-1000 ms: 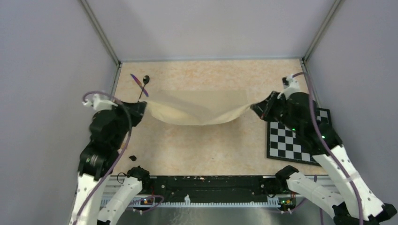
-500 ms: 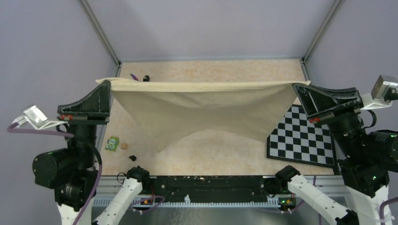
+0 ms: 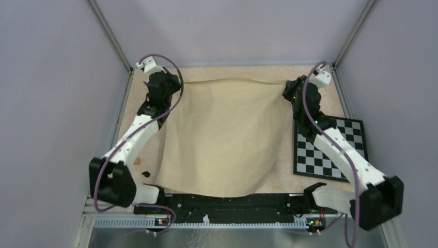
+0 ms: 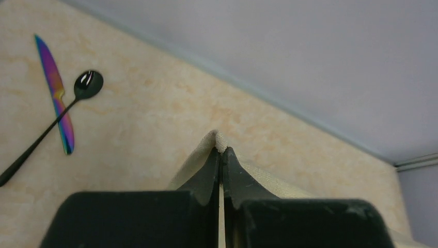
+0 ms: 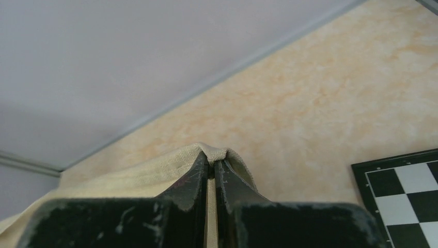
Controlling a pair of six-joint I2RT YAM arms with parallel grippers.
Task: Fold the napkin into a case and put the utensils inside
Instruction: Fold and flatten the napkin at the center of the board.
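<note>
The napkin stretches open, its far corners in both my grippers by the far wall, so I should bring these corners back down onto the napkin's near edge.
The beige-tan napkin is held spread open in the air above the table, from the far side of the table to the near edge, its near edge wavy. My left gripper is shut on its far left corner, and my right gripper is shut on its far right corner. In the left wrist view the gripper pinches the cloth corner. The purple iridescent knife and the black spoon lie crossed on the table to its left. In the right wrist view the gripper pinches the cloth. In the top view my left arm hides the utensils.
A black-and-white checkerboard lies at the right, also showing in the right wrist view. Two small bits lie by the left edge near the napkin's near left corner. Grey walls close in the far side and both sides.
Both arms have carried the napkin from hanging high and stretched between them down to the far side of the table. The cloth now hangs spread in the air over the tabletop.
</note>
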